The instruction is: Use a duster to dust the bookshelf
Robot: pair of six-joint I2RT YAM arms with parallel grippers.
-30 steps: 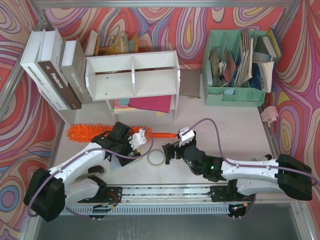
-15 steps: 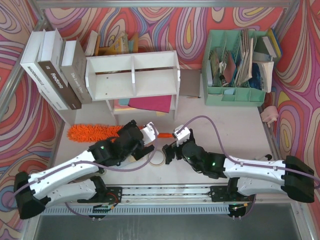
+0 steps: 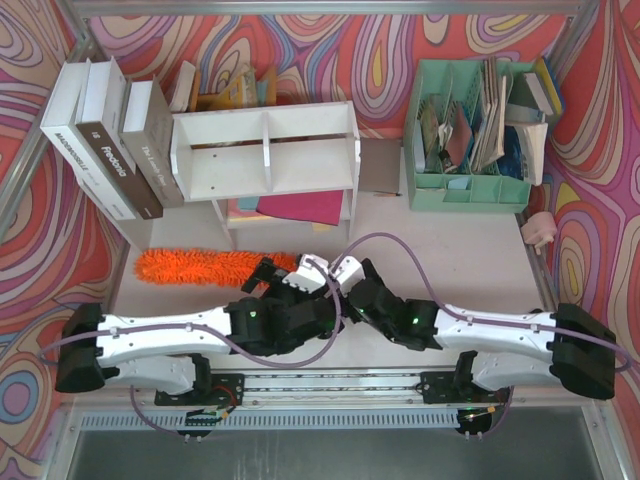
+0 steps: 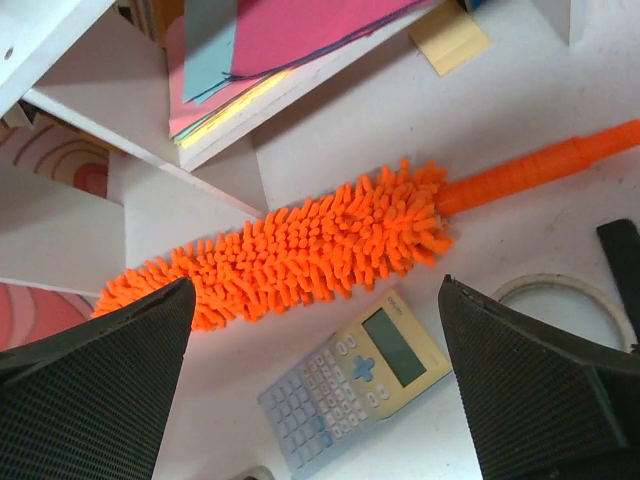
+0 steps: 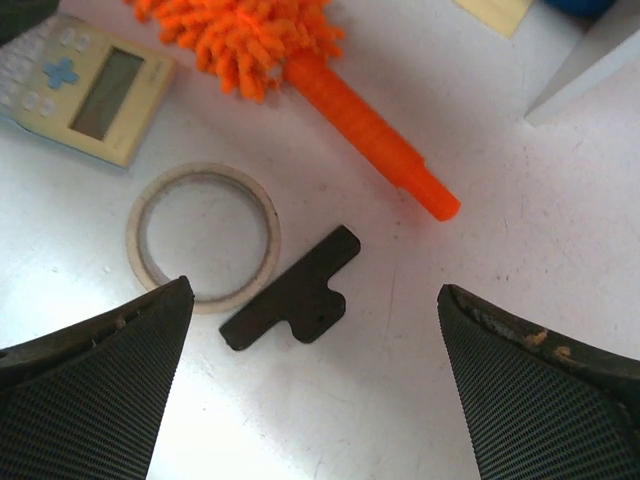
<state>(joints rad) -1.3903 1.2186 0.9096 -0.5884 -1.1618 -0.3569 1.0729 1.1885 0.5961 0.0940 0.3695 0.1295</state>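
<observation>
I should back my left gripper off first, because both grippers are crowded near the duster's handle [image 5: 362,130]. Then my right gripper can take the duster's head [image 4: 408,210] beside the handle.
The orange fluffy duster [image 4: 300,245] lies flat on the white table in front of the white bookshelf [image 3: 265,150], its head [image 3: 195,266] pointing left. Its plastic handle [image 5: 365,130] points right. My left gripper [image 4: 315,288] hovers open above the near edge of the head, with nothing between its fingers. Just below the handle's end, my right gripper [image 5: 315,290] also hangs open and empty. Both grippers meet at the table's middle, where the arms hide the handle in the top view.
A calculator [image 4: 355,380], a tape ring [image 5: 205,235] and a flat black piece [image 5: 290,290] lie near the duster. Coloured paper [image 3: 300,208] sits under the shelf. Big books [image 3: 100,140] stand at the left, a mint-green organizer [image 3: 470,140] at the right.
My left arm has swung right along the duster toward the handle end and its jaws have stayed wide open. My right gripper has moved forward and left toward the handle.
</observation>
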